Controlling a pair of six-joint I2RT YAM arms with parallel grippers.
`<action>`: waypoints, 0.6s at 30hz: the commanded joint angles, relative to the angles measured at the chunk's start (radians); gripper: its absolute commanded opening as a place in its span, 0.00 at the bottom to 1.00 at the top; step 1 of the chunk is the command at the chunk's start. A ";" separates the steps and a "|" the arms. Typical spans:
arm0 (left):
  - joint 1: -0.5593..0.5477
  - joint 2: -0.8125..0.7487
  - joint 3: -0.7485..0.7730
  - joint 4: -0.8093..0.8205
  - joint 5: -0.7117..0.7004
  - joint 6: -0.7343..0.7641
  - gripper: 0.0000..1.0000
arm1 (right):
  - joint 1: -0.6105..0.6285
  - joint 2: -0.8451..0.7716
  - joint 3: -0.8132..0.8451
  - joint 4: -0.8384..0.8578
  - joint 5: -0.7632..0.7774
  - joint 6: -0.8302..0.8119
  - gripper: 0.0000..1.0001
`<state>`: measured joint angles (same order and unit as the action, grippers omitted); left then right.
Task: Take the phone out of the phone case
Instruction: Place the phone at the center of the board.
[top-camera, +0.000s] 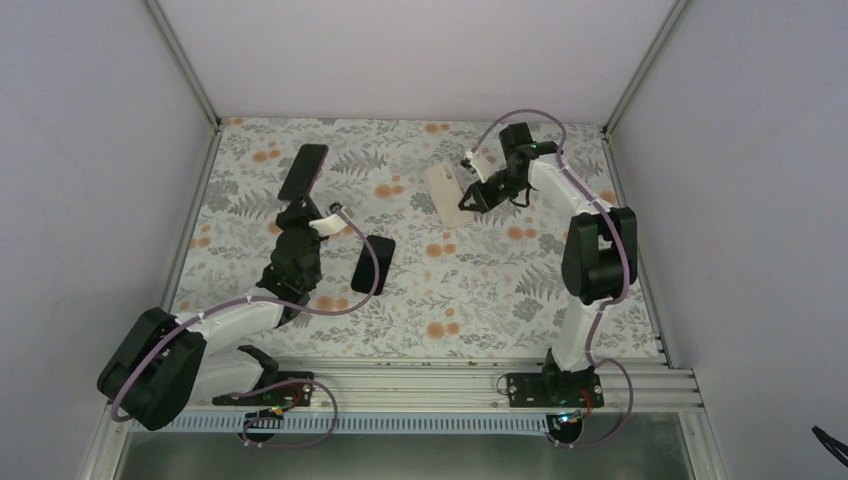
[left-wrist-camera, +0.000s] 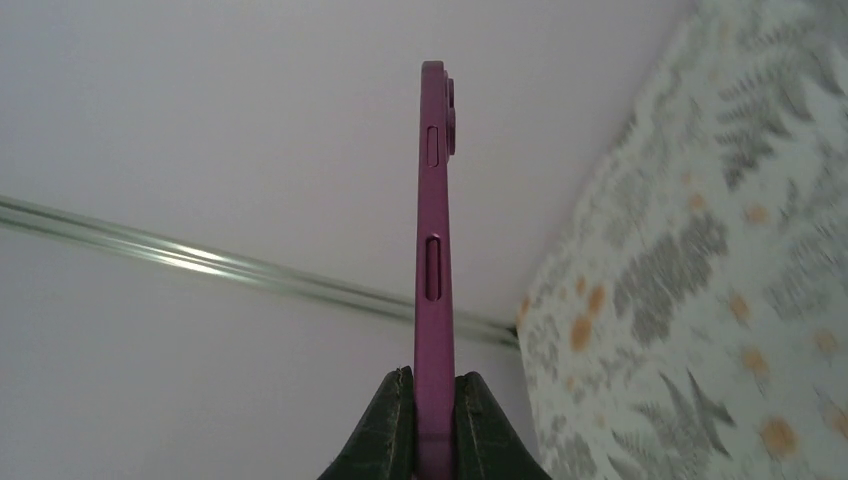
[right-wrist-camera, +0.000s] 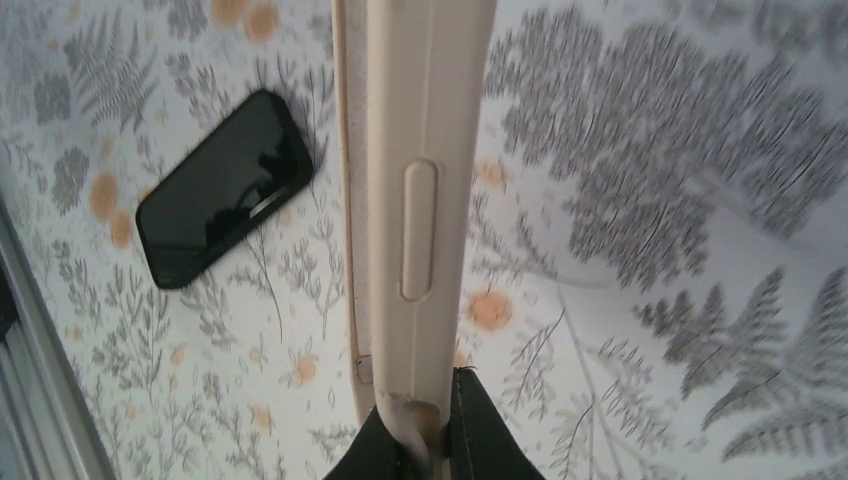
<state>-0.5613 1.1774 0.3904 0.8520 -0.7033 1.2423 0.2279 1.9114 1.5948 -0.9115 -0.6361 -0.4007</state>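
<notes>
My left gripper should keep lowering the magenta phone (top-camera: 304, 170), because the phone is clear of the beige phone case and over open tablecloth (top-camera: 332, 190). It should let go once the phone rests there.
My left gripper (top-camera: 298, 210) is shut on the lower end of a magenta phone (top-camera: 303, 171) and holds it raised over the far left of the table. In the left wrist view the phone (left-wrist-camera: 434, 230) stands edge-on between my fingers (left-wrist-camera: 388, 430), side buttons and camera bump showing. My right gripper (top-camera: 472, 195) is shut on one end of a beige phone case (top-camera: 443, 192), held above the far middle of the table. The case (right-wrist-camera: 420, 190) shows edge-on in the right wrist view. I cannot tell whether anything is inside it.
A black phone (top-camera: 373, 263) lies flat on the floral tablecloth between the arms; it also shows in the right wrist view (right-wrist-camera: 225, 185). White walls with metal corner posts (top-camera: 185, 60) close in the table. A rail (top-camera: 450, 375) runs along the near edge.
</notes>
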 joint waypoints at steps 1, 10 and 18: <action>0.035 0.012 -0.050 -0.058 0.059 -0.013 0.02 | 0.003 0.024 -0.046 -0.071 0.010 -0.054 0.03; 0.067 0.187 -0.144 -0.019 0.059 -0.003 0.02 | -0.001 0.064 -0.134 -0.101 0.070 -0.090 0.04; 0.052 0.078 -0.110 -0.433 0.177 -0.140 0.28 | -0.017 0.089 -0.134 -0.122 0.190 -0.054 0.27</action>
<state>-0.5018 1.3624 0.2359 0.6586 -0.6231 1.2098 0.2249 1.9888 1.4574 -1.0122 -0.5232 -0.4610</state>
